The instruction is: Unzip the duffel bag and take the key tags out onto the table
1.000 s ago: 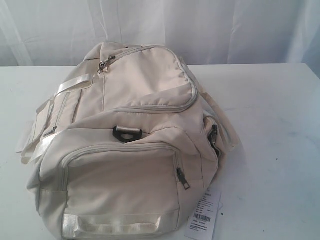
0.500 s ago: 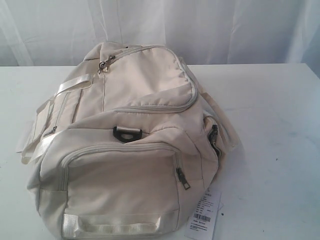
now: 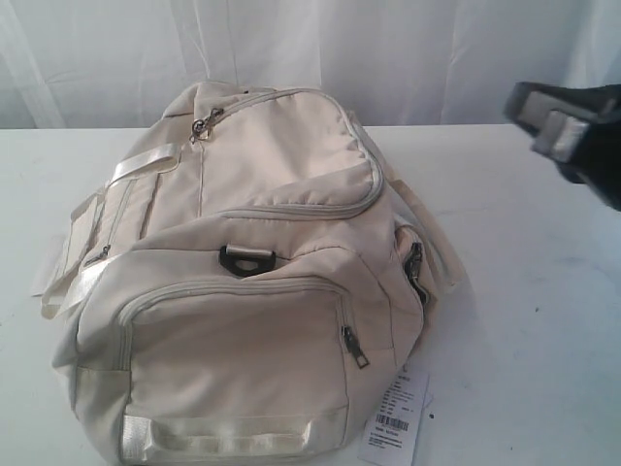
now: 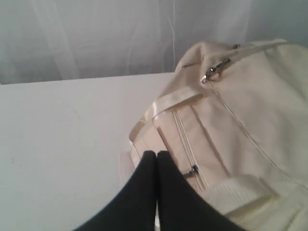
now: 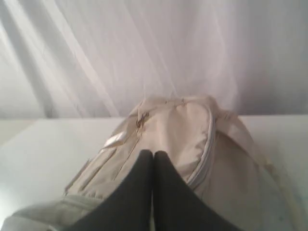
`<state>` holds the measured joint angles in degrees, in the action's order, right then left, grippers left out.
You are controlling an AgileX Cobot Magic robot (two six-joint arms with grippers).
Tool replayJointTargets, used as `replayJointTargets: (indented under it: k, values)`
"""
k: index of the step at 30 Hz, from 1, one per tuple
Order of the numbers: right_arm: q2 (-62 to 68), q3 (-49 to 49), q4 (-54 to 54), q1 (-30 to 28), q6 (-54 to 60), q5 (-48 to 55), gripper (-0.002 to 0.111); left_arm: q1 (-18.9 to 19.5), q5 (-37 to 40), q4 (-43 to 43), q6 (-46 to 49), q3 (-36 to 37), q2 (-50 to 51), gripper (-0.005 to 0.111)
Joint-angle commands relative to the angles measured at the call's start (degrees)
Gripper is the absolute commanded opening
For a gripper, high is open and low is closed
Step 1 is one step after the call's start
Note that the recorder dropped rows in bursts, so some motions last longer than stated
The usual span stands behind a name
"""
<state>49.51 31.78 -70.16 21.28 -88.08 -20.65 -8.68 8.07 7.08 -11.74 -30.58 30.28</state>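
The zip pulls (image 3: 205,124) are at the slumped far corner of the duffel bag, so the robot's left gripper should hold the duffel bag's near side while its right gripper pulls on the duffel bag's curved seam (image 3: 376,181).
The cream duffel bag (image 3: 252,272) lies on the white table (image 3: 524,243), and every zip that shows is closed. A black D-ring (image 3: 245,258) sits on its top, and a zip pull (image 3: 354,347) hangs at the front pocket's right corner. The key tags are hidden. My left gripper (image 4: 156,153) is shut and empty, held above the bag's strap side near a small side zip pull (image 4: 192,171). My right gripper (image 5: 153,153) is also shut and empty, raised and facing the duffel bag (image 5: 183,130). Part of the right arm (image 3: 572,136) shows at the upper right, clear of the bag.
A white paper barcode label (image 3: 396,419) lies on the table by the bag's front right corner. Pale webbing straps (image 3: 73,262) trail off the bag's left side. A white curtain (image 3: 408,49) hangs behind the table.
The right arm has come into the exterior view at the upper right; it was out of view in both earlier frames. The bag and label have not moved.
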Motion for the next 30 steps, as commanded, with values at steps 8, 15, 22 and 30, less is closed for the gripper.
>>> replayJointTargets:
  k: [8,15,22,30]
  values:
    - [23.28,19.35,-29.79,0.93,-32.5,-11.93,0.0,-8.29,36.12,-39.92,47.27,-15.45,14.69,0.0]
    - [25.93,22.13,-29.79,0.93,-13.42,7.88,0.0,-8.29,32.36,-51.38,59.94,-15.45,21.92,0.0]
    - [26.03,21.65,-26.89,0.93,1.63,32.89,0.0,-8.29,27.45,-50.54,60.55,-15.45,25.81,0.003]
    - [30.91,25.71,24.31,0.93,53.54,51.16,0.0,-8.29,21.65,-50.68,60.55,-15.45,30.95,0.062]
